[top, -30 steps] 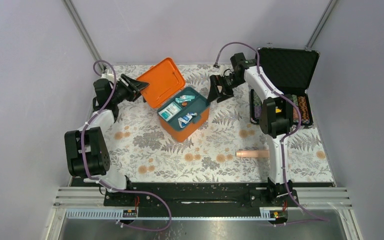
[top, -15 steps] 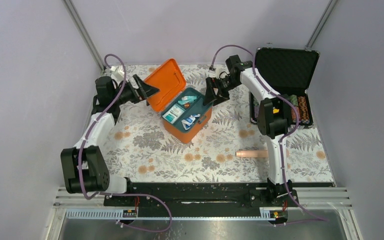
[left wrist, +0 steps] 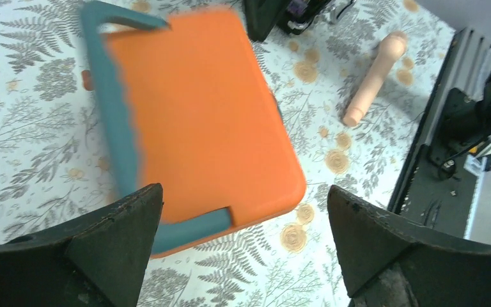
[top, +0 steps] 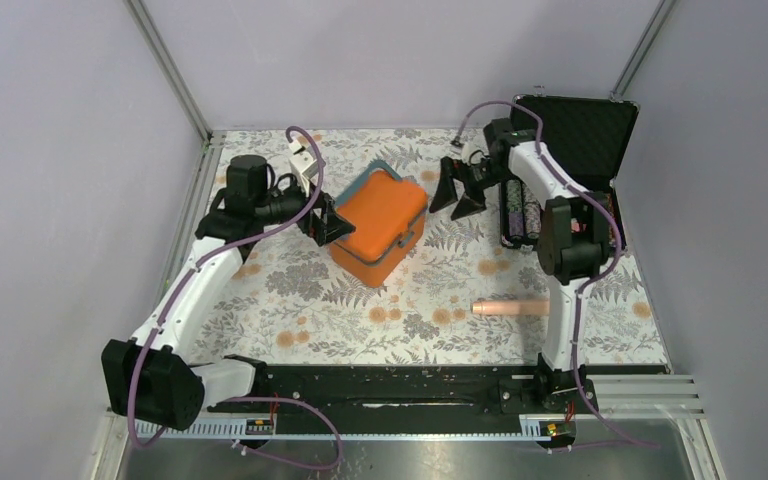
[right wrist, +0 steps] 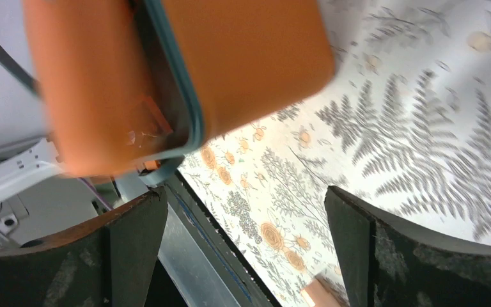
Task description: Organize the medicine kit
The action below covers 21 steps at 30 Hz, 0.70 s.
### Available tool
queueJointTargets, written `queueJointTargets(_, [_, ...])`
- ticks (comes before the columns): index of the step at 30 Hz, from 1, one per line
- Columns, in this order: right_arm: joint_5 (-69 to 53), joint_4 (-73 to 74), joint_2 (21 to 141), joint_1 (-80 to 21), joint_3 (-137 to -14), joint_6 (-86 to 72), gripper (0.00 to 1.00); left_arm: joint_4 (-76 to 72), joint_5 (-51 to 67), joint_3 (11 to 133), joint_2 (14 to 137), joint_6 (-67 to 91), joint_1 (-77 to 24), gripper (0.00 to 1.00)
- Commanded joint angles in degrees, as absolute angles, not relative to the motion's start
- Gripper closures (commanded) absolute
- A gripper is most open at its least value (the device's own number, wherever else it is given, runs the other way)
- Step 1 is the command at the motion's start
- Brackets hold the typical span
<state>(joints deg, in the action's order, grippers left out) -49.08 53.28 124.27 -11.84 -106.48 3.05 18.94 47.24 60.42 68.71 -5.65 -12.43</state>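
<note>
Next, I push the lid's back corner [top: 416,187] with my right gripper to straighten the kit before I latch it, because the lid gapes [top: 405,239] near the latch and the kit is crooked.
The medicine kit [top: 382,225] is an orange box on the floral table, and its lid lies down over it, so the insert tray and packets are hidden. The left wrist view shows the orange lid [left wrist: 204,121] and its teal handle [left wrist: 112,115], blurred. My left gripper [top: 333,224] hangs open at the kit's left edge, just above it, with nothing between its fingers [left wrist: 102,249]. My right gripper [top: 457,199] stands open a short way right of the kit, apart from it. In the right wrist view the kit's side [right wrist: 249,57] fills the top.
A black foam-lined case [top: 570,130] of poker chips stands open at the back right, close behind my right arm. A peach-coloured cylinder [top: 505,307] lies on the cloth at the front right, also seen as the cylinder [left wrist: 374,77] from the left wrist. The black rail [top: 400,385] runs along the near edge.
The kit's lid has swung from open to down over the box. My left arm moved right with it and its jaws opened. My right gripper drew back to the right.
</note>
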Motion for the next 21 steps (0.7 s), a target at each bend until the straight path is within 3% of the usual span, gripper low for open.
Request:
queueJointTargets(1, [-43.33, 53.88, 116.58, -9.37, -102.62, 0.75, 0.0, 21.1, 45.42, 65.23, 68.89, -13.08, -11.82, 0.01])
queueJointTargets(5, [-43.12, 54.19, 113.59, -8.4, -98.1, 0.8, 0.0, 15.89, 42.94, 65.39, 70.06, -7.24, -11.78, 0.01])
queueJointTargets(12, [-55.88, 46.89, 106.6, -7.88, -88.42, 2.6, 0.01, 12.93, 37.23, 68.24, 77.82, 6.98, -11.84, 0.01])
queueJointTargets(16, [-57.67, 32.26, 101.52, -8.27, -79.38, 0.43, 0.0, 11.91, 39.56, 70.29, 82.08, 8.75, -12.25, 0.01])
queueJointTargets(21, [-52.15, 6.28, 96.89, -8.6, -68.46, -8.98, 0.01, 13.79, 51.79, 74.43, 86.79, 3.45, -13.84, 0.05])
